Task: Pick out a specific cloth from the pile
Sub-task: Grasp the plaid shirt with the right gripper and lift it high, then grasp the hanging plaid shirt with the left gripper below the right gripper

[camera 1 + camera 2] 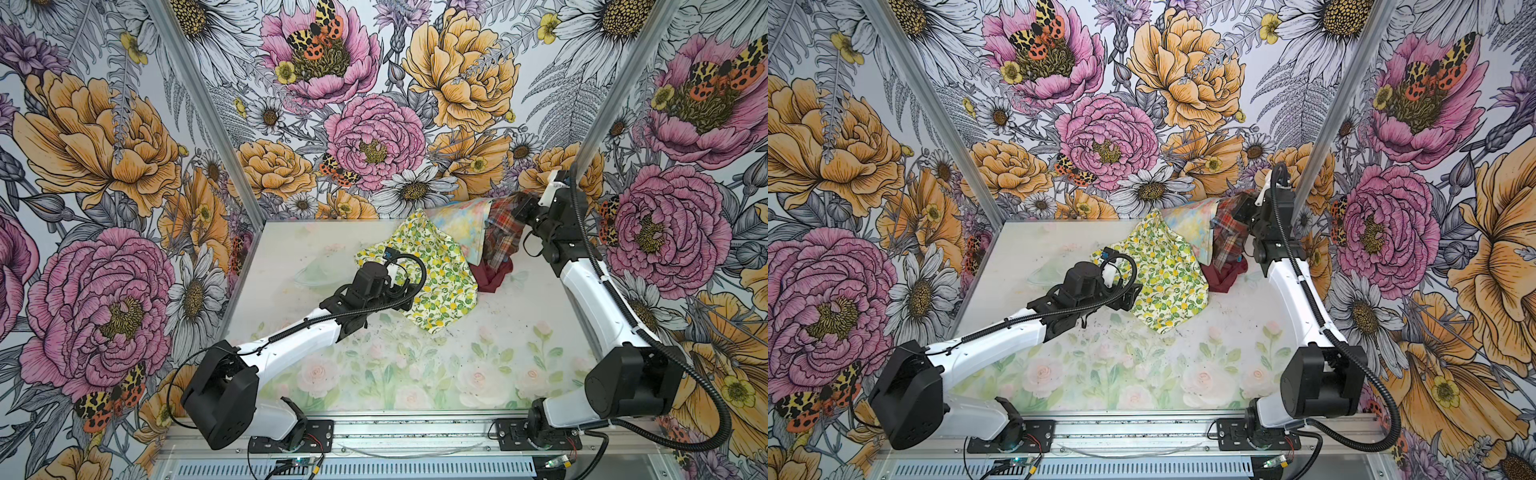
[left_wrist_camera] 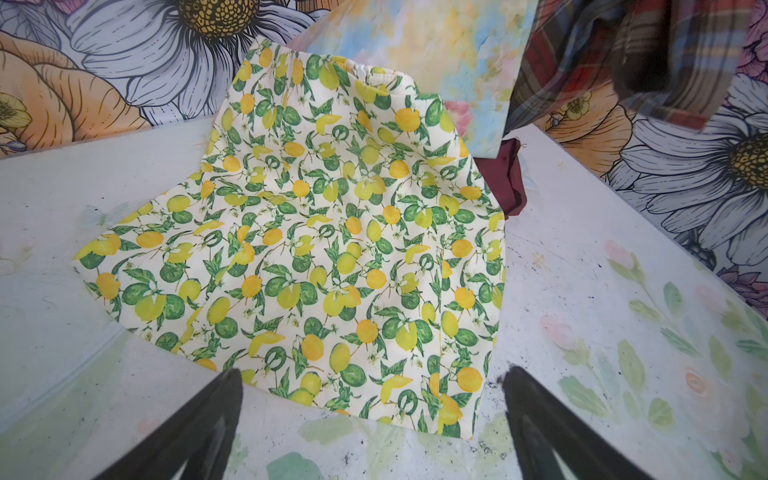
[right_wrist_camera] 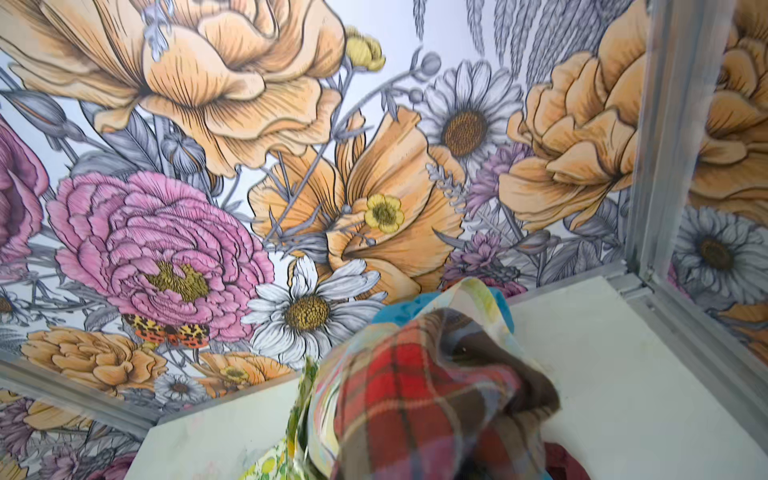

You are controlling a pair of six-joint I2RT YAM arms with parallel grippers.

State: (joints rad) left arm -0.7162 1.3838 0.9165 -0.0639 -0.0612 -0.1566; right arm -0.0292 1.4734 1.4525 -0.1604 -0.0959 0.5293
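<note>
I can see my right gripper holding the plaid cloth over the pile [image 1: 500, 236] near the corner post, so my left gripper should move it across to the clear tabletop [image 1: 292, 260].
The plaid cloth [image 1: 500, 232] [image 1: 1229, 239] in red, brown and white checks hangs lifted at the back right of the table. My right gripper [image 1: 517, 212] [image 1: 1241, 214] is shut on its top, and in the right wrist view the bunched plaid [image 3: 415, 399] covers the jaws. The pile below it holds a lemon-print cloth [image 1: 428, 270] [image 2: 332, 232], a pastel cloth [image 1: 461, 224] raised against the plaid, a maroon cloth [image 1: 492, 276] and a bright blue scrap [image 3: 399, 311]. My left gripper [image 1: 409, 299] [image 2: 372, 374] stands open at the lemon cloth's near edge, holding nothing.
The floral-printed table [image 1: 374, 365] stretches toward the front. Flowered walls enclose it on three sides, and a metal corner post [image 3: 652, 166] stands close to the right gripper. The rail carrying the arm bases [image 1: 415, 432] runs along the front edge.
</note>
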